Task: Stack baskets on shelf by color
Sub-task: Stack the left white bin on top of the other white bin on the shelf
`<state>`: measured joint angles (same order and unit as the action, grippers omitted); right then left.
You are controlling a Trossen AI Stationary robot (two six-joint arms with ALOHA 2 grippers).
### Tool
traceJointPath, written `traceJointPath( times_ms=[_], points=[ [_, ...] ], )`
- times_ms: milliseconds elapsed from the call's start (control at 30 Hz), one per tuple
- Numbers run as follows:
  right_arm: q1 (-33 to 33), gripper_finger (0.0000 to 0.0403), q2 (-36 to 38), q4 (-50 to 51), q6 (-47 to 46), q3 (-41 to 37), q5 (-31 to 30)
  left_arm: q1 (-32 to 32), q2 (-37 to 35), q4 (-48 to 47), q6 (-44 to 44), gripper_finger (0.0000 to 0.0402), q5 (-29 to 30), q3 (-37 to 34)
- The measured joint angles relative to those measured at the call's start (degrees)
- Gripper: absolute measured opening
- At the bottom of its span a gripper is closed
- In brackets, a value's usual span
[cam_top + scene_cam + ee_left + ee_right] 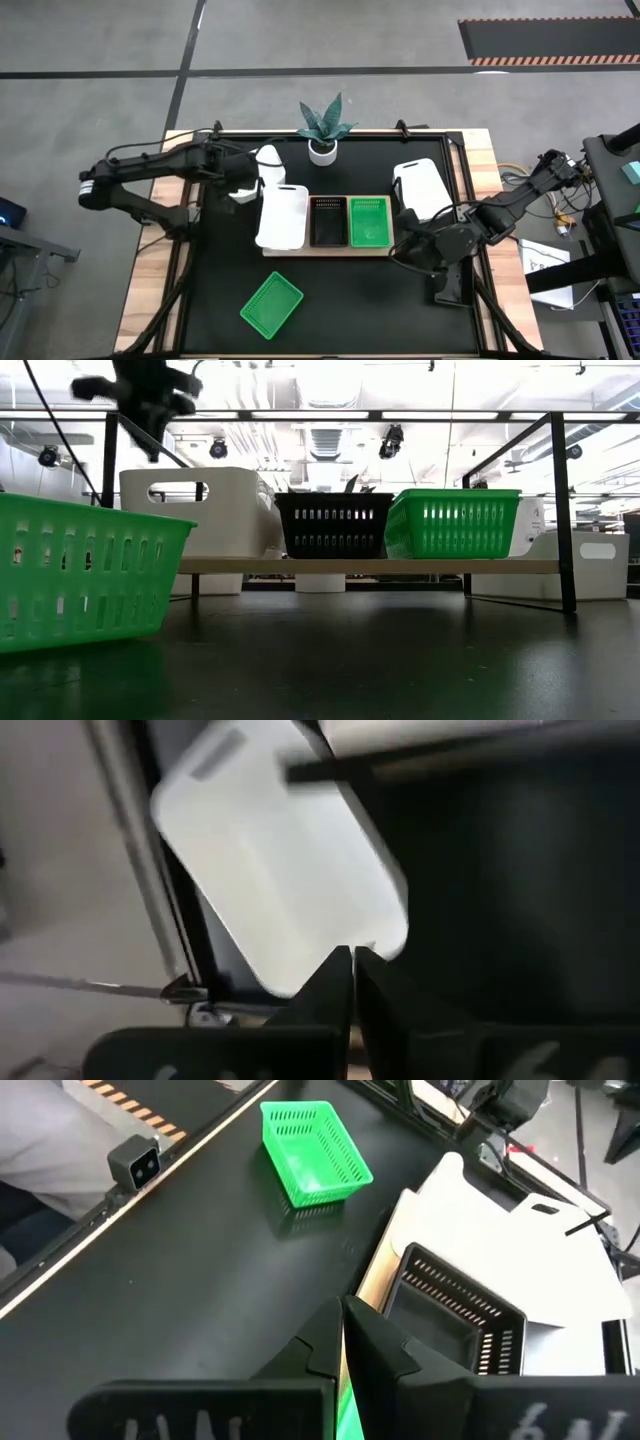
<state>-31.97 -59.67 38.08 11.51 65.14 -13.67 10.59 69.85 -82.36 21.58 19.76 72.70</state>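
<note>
My left gripper should open above the white basket (271,166) behind the shelf, since it is shut and empty there, and then lower its fingers around that basket's rim corner (388,938).
On the wooden shelf (340,250) a white basket (283,215), a black basket (328,220) and a green basket (369,220) stand side by side. Another green basket (271,304) lies on the mat near the front; it also shows in the right wrist view (315,1150). A white basket (418,188) lies at the far right. A third white basket (280,860) lies on the mat under my left gripper (250,178), which is shut and empty, high above it (150,405). My right gripper (342,1315) is shut beside the shelf's green basket. My right gripper (398,243) stands with shut fingers at the near right corner (386,240) of the green basket on the shelf. Whether it touches the basket I cannot tell.
A white plant pot (322,150) with a green plant stands behind the shelf at the far edge. A black frame rail (560,510) runs around the mat. Bare mat (380,310) lies in front of the shelf, right of the loose green basket.
</note>
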Motion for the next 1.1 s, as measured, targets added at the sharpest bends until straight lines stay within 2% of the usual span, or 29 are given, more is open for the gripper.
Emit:
traceJointPath(
  times_ms=[100, 200, 367, 533, 667, 933, 1100],
  points=[
    [0.0, 0.0009, 0.49, -0.06, -1.45, -0.98, 0.04, 3.16, 0.23, -0.9, 9.23, 0.0, -1.16, -2.98],
    [0.0, 0.0009, 0.76, -0.73, -2.47, -2.6, 0.06, 5.8, 0.21, -0.8, 14.75, 0.0, -1.56, -6.45],
    [0.0, 0.0009, 0.69, -1.49, -2.77, -4.38, 0.08, 9.29, 0.19, 2.56, 15.46, 0.0, -1.52, -11.77],
    [0.0, 0.0009, 0.69, -1.65, -4.54, -4.52, 0.08, 9.7, 0.3, 4.06, 16.63, 0.0004, -2.0, -16.32],
    [0.0, 0.0009, 0.71, -2.1, -4.92, -4.52, 0.11, 9.7, 0.28, 6.56, 16.93, 0.0036, -2.09, -19.56],
    [0.0, 0.0009, 0.71, -2.59, -5.05, -4.52, 0.13, 9.7, 0.21, 11.87, 18.41, 0.0132, 0.43, -22.11],
    [0.0, 0.0009, 0.71, -2.73, -5.08, -4.52, 0.13, 9.7, 0.23, 13.64, 18.41, 0.0154, -0.36, -23.42]
  ],
)
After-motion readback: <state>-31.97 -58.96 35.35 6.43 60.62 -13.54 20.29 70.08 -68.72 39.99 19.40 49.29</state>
